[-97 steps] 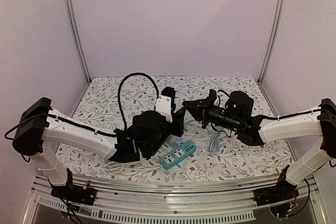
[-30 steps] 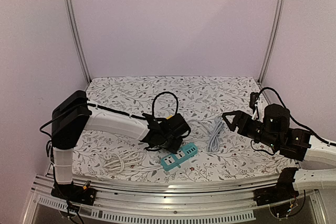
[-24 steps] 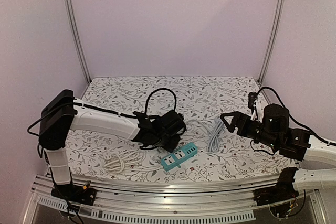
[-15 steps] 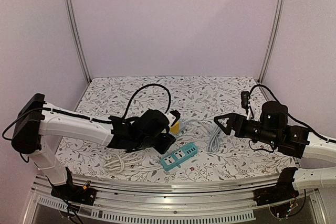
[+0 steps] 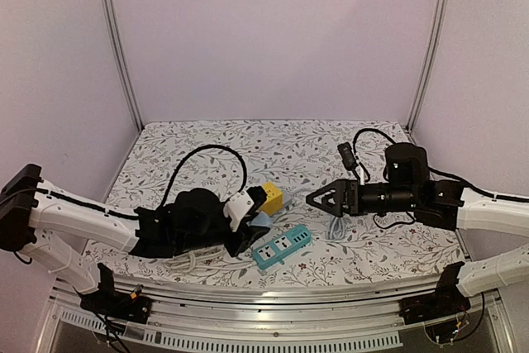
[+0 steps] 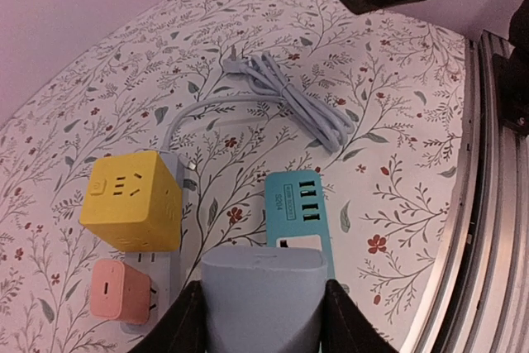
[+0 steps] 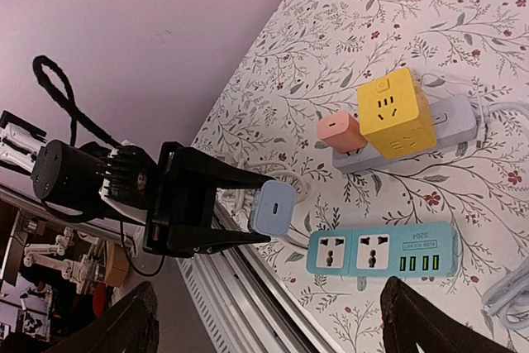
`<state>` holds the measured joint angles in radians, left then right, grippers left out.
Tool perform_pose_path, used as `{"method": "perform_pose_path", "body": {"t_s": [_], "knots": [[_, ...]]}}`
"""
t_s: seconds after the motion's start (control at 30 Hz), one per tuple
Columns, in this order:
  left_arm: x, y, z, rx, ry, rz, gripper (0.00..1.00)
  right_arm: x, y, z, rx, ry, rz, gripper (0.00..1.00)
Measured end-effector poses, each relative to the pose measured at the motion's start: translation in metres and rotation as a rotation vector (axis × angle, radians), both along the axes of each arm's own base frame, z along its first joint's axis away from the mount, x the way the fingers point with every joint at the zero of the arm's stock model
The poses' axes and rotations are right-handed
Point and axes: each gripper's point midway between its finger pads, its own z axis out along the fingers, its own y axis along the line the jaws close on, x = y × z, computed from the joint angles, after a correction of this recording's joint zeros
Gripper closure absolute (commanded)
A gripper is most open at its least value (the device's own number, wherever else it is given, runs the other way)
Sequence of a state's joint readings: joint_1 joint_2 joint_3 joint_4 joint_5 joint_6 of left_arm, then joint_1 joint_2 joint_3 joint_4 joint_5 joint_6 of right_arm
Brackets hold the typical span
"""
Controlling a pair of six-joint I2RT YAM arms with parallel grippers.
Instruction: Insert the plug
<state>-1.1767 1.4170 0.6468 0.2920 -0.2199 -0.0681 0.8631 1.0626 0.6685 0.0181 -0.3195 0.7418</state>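
Observation:
The robot's left gripper holds the plug [image 5: 260, 221] level, and its loose end [image 7: 282, 207] sticks out toward the robot's open right gripper. Next, the right gripper takes over the plug before inserting it.
My left gripper [image 6: 263, 324] is shut on a pale blue-grey plug [image 6: 263, 287], holding it by both sides above the near end of the teal power strip [image 6: 302, 212]. In the right wrist view the plug [image 7: 274, 207] hangs between the black fingers [image 7: 223, 178], left of the teal strip's [image 7: 380, 252] two universal sockets. From above, the plug [image 5: 258, 221] is just left of the teal strip [image 5: 281, 245]. My right gripper [image 5: 312, 201] hovers open and empty to the right, pointing at the strips.
A white power strip [image 7: 450, 120] carries a yellow cube adapter [image 7: 395, 113] and a pink plug [image 7: 340, 131]. A coiled grey cable [image 5: 337, 222] lies under the right arm. White cable [image 5: 186, 260] lies near the front rail [image 5: 273, 293].
The left arm has reached down and pulled back toward the near left, picking the plug up off the table between the strips. The right arm has swung left toward the centre and opened its jaws wider.

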Motion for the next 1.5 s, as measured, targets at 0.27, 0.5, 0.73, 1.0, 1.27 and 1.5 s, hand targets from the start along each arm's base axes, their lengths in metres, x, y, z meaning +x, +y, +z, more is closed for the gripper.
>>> {"method": "perform_pose_path", "body": {"t_s": [0.27,0.5,0.73,1.0,1.27,1.5], "knots": [[-0.017,-0.004,0.011,-0.048,-0.077,-0.108,1.00,-0.009,0.038,-0.014,-0.020,0.106,0.190,0.09],[-0.021,-0.007,0.017,-0.049,-0.122,-0.142,1.00,-0.010,0.055,-0.042,-0.077,0.211,0.261,0.10],[-0.027,-0.011,0.021,-0.052,-0.146,-0.176,1.00,-0.010,0.067,-0.060,-0.107,0.293,0.302,0.14],[-0.031,-0.013,0.023,-0.040,-0.177,-0.197,1.00,-0.009,0.077,-0.067,-0.117,0.360,0.327,0.19],[-0.026,-0.011,0.016,0.003,-0.199,-0.177,1.00,-0.011,0.083,-0.074,-0.123,0.410,0.354,0.24],[-0.021,-0.020,0.016,0.015,-0.209,-0.166,1.00,-0.015,0.082,-0.075,-0.123,0.429,0.371,0.29]]}}
